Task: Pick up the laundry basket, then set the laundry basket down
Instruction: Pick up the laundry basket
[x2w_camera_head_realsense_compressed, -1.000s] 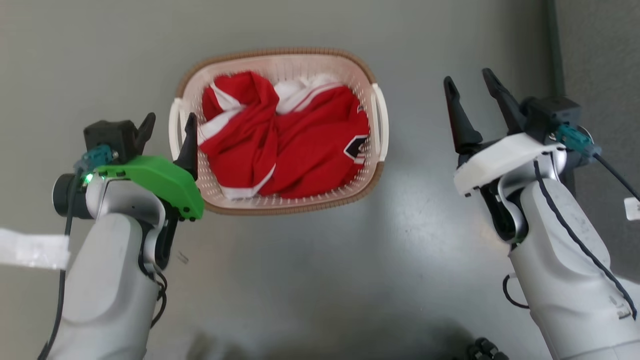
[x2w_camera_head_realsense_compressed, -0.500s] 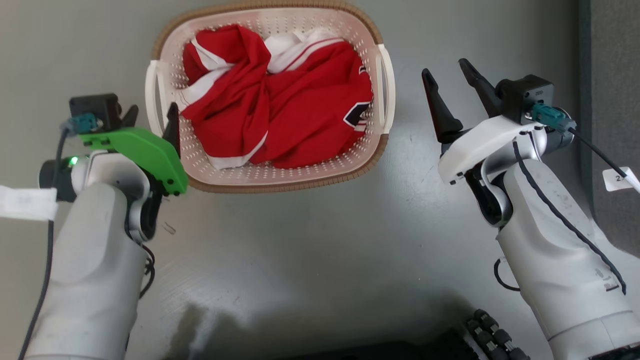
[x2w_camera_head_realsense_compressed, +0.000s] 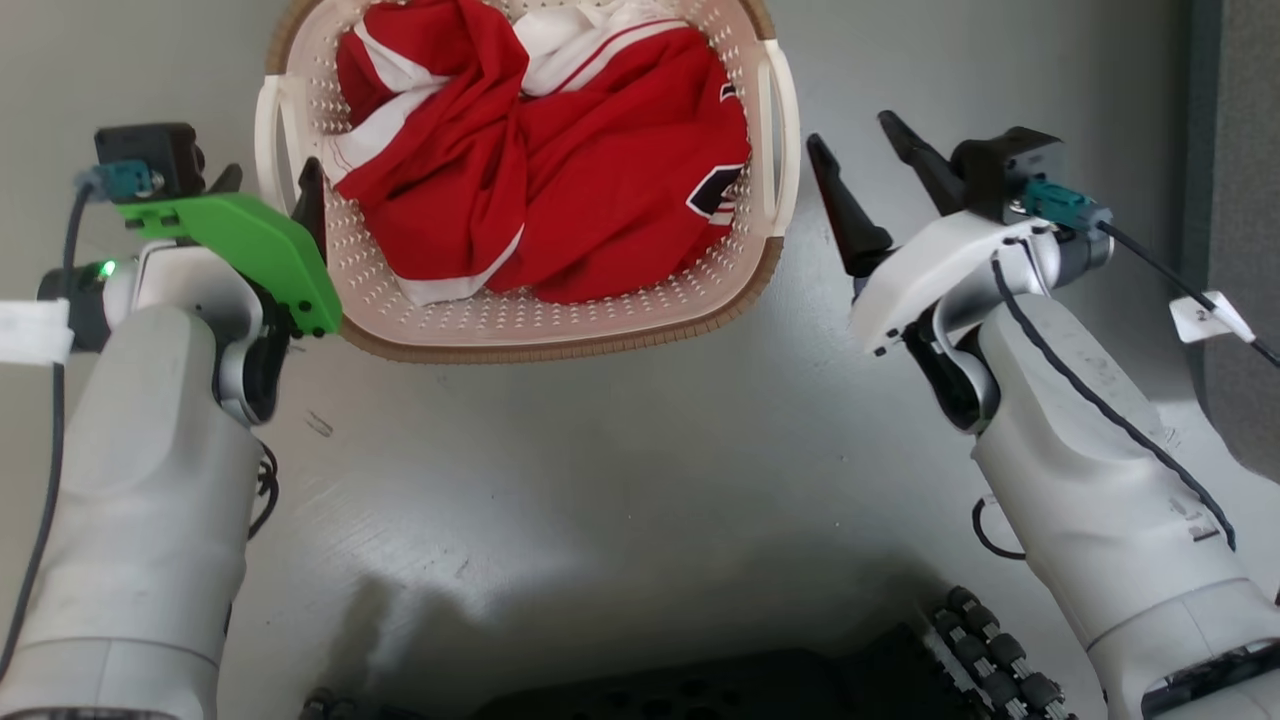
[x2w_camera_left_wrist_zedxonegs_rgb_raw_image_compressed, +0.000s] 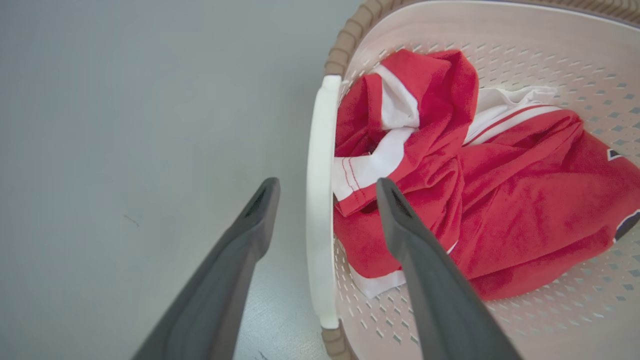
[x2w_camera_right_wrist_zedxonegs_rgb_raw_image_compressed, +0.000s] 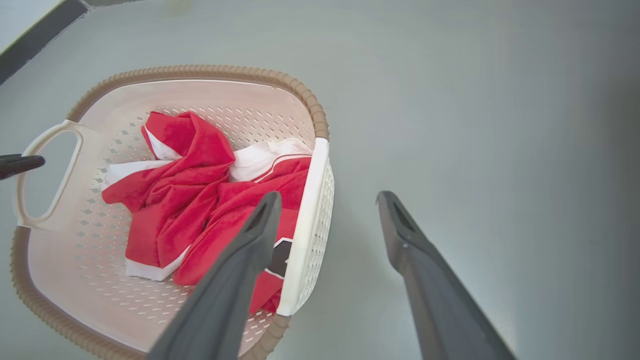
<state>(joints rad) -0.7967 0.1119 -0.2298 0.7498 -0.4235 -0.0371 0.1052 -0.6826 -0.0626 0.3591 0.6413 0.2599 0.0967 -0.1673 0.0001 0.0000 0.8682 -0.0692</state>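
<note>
The red-and-white garment (x2w_camera_head_realsense_compressed: 552, 168) lies slumped well inside the brown rim (x2w_camera_head_realsense_compressed: 564, 349). The garment will therefore come along with its folds the same as now when I lift the basket.
The laundry basket (x2w_camera_head_realsense_compressed: 540, 348) sits on the grey floor, cream and perforated with a brown rim, cut off by the top of the head view. A red-and-white garment (x2w_camera_head_realsense_compressed: 560, 170) lies in it. My left gripper (x2w_camera_head_realsense_compressed: 268, 182) is open and straddles the basket's left loop handle (x2w_camera_left_wrist_zedxonegs_rgb_raw_image_compressed: 320, 210), one finger inside the basket and one outside, touching nothing. My right gripper (x2w_camera_head_realsense_compressed: 852, 135) is open just right of the right handle (x2w_camera_head_realsense_compressed: 785, 130), both fingers outside it. In the right wrist view that handle (x2w_camera_right_wrist_zedxonegs_rgb_raw_image_compressed: 306, 220) lies between the fingers of the right gripper (x2w_camera_right_wrist_zedxonegs_rgb_raw_image_compressed: 328, 197).
My dark wheeled base (x2w_camera_head_realsense_compressed: 700, 690) fills the bottom of the head view. A dark vertical strip (x2w_camera_head_realsense_compressed: 1240, 150) runs down the far right, with a white tag (x2w_camera_head_realsense_compressed: 1205, 315) on a cable beside it. Bare grey floor (x2w_camera_head_realsense_compressed: 600, 480) surrounds the basket.
The whole head picture has shifted, so the camera moved; the basket now sits higher and larger. My right gripper has come closer to the right handle. Both grippers stay open.
</note>
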